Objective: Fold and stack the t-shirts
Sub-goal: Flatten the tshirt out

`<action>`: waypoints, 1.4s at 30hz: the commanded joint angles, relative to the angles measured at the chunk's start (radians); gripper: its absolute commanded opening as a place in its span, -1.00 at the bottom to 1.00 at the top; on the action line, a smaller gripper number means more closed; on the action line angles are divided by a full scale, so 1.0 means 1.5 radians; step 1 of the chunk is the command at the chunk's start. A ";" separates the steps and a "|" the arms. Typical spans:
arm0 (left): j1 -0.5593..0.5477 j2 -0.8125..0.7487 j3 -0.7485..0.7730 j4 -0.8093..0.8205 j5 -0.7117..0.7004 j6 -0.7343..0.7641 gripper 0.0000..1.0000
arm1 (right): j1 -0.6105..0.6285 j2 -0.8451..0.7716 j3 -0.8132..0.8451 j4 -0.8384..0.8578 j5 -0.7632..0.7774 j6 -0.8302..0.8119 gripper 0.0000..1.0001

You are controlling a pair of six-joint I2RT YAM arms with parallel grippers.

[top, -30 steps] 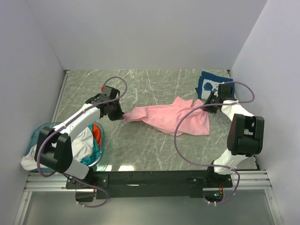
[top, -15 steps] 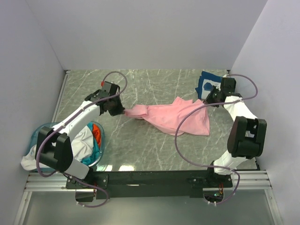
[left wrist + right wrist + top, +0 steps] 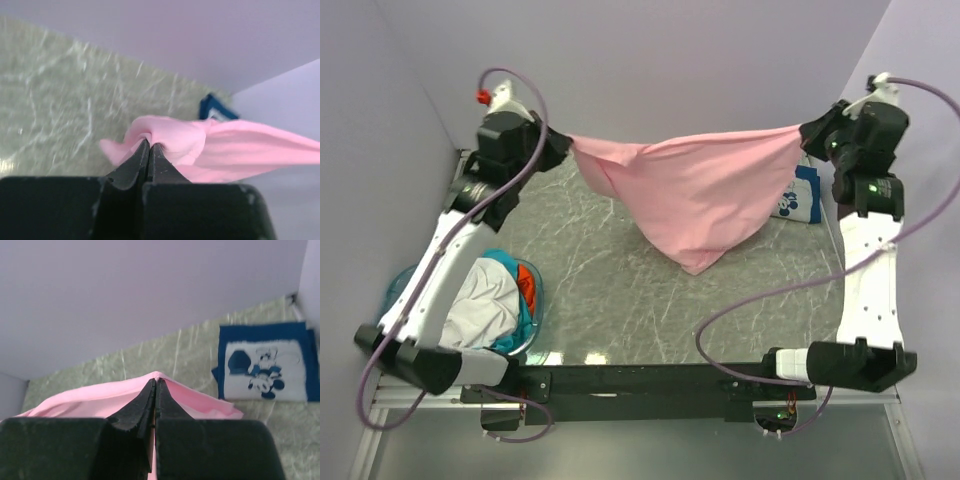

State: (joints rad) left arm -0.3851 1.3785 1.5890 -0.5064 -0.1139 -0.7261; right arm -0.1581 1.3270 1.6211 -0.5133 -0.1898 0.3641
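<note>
My grippers are holding the light pink t-shirt, and its lower part hangs bunched to a narrow tip. They should swing it up high first and then lay it out flat over the green marbled table.
The light pink t-shirt hangs stretched in the air between both grippers, its lower tip sagging toward the table. My left gripper is shut on its left corner, seen as bunched pink cloth at the closed tips. My right gripper is shut on its right corner, pink cloth at the closed tips. A folded navy t-shirt with white cartoon print lies on the table at the back right. White, teal and orange t-shirts lie heaped in the basket.
A translucent blue round basket stands at the front left of the green marbled table. Pale walls close in the back and both sides. Purple cables loop from both arms.
Both grippers have risen high off the table and moved apart, lifting the pink t-shirt from the tabletop and stretching it in the air.
</note>
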 commanded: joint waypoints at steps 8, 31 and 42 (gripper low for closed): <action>0.003 -0.208 0.013 0.174 -0.057 0.044 -0.99 | -0.003 -0.165 0.066 0.046 0.037 -0.020 -1.00; 0.003 -0.065 0.149 0.215 0.040 0.060 -0.99 | 0.018 -0.123 0.107 0.052 0.025 -0.009 -1.00; 0.003 -0.222 0.061 0.330 0.024 0.029 -0.99 | 0.029 -0.194 0.151 0.059 0.103 -0.018 -1.00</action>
State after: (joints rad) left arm -0.3847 1.1431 1.7126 -0.1619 -0.0727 -0.6590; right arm -0.1280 1.0863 1.7985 -0.4808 -0.0978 0.3531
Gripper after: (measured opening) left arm 0.012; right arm 0.009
